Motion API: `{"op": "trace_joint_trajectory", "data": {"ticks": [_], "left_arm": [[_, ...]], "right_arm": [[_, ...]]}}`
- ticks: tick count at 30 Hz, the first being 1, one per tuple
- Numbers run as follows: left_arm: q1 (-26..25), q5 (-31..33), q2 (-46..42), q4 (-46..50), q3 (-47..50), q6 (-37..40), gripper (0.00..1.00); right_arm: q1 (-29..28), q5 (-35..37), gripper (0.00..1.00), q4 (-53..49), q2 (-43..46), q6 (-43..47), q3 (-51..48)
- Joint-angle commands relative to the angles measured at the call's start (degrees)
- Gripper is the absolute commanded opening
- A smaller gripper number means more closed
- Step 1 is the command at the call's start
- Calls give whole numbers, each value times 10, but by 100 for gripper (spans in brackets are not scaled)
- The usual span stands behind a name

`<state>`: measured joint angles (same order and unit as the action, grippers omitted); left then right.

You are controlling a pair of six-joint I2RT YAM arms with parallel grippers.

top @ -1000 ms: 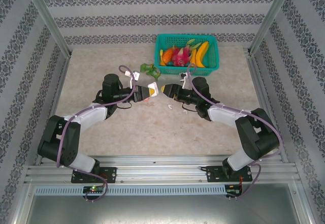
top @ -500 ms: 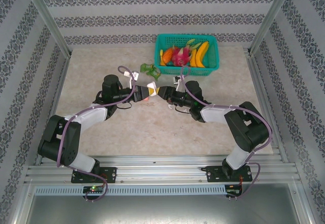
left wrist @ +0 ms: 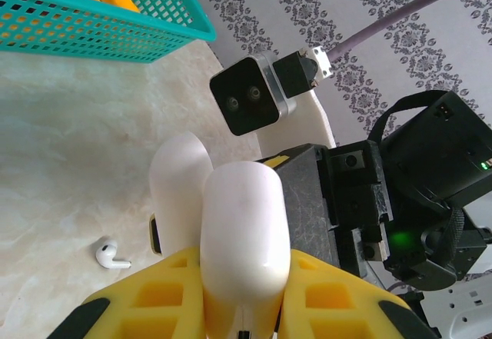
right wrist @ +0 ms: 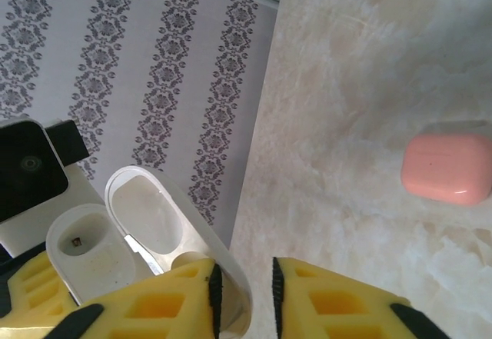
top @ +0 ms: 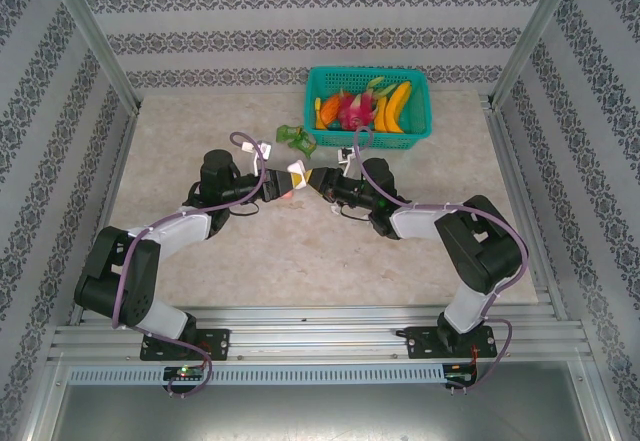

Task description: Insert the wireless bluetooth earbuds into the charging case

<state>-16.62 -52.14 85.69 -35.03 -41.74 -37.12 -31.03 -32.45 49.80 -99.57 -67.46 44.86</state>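
My right gripper should hold the lid (right wrist: 147,210) while my left gripper takes the body wells up, because the charging case lies rounded back up (left wrist: 244,220) in my left gripper.
My left gripper (left wrist: 242,312) is shut on a white charging case (left wrist: 244,231), held above the table with its lid (left wrist: 178,177) swung open. In the top view both grippers meet at mid-table, left gripper (top: 293,177) tip to tip with right gripper (top: 313,179). In the right wrist view the open lid (right wrist: 146,208) sits between my right gripper's (right wrist: 244,293) jaws. It rests against one pad, with a gap to the other. The case's empty body (right wrist: 81,250) is beside it. One white earbud (left wrist: 112,256) lies on the table below. A salmon-pink case (right wrist: 447,167) lies shut on the table.
A teal basket (top: 420,121) of toy fruit stands at the back of the table. A green object (top: 296,139) lies just left of it. Patterned walls and metal posts close in the table on three sides.
My right gripper has slid left up to the left gripper, and its jaws have narrowed around the case's open lid. The left arm has held still.
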Motion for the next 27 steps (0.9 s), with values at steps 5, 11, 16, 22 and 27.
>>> {"op": "trace_joint_trajectory", "data": {"ticks": [5, 11, 16, 22, 27], "left_arm": [[-2, -30, -2, -30, 9, -1, 0], [-2, -15, -4, -30, 14, -2, 22], [-2, -3, -9, -26, 17, -1, 35], [-1, 6, -18, -16, 15, 4, 45], [-1, 24, -55, 43, 4, 34, 59]], "right_arm": [[-2, 10, 17, 40, -6, -15, 17], [5, 8, 9, 31, -3, -16, 20], [11, 4, 5, 22, -3, -15, 26], [18, 1, 2, 1, -1, -8, 36], [31, -3, 0, -26, 3, 6, 41]]}}
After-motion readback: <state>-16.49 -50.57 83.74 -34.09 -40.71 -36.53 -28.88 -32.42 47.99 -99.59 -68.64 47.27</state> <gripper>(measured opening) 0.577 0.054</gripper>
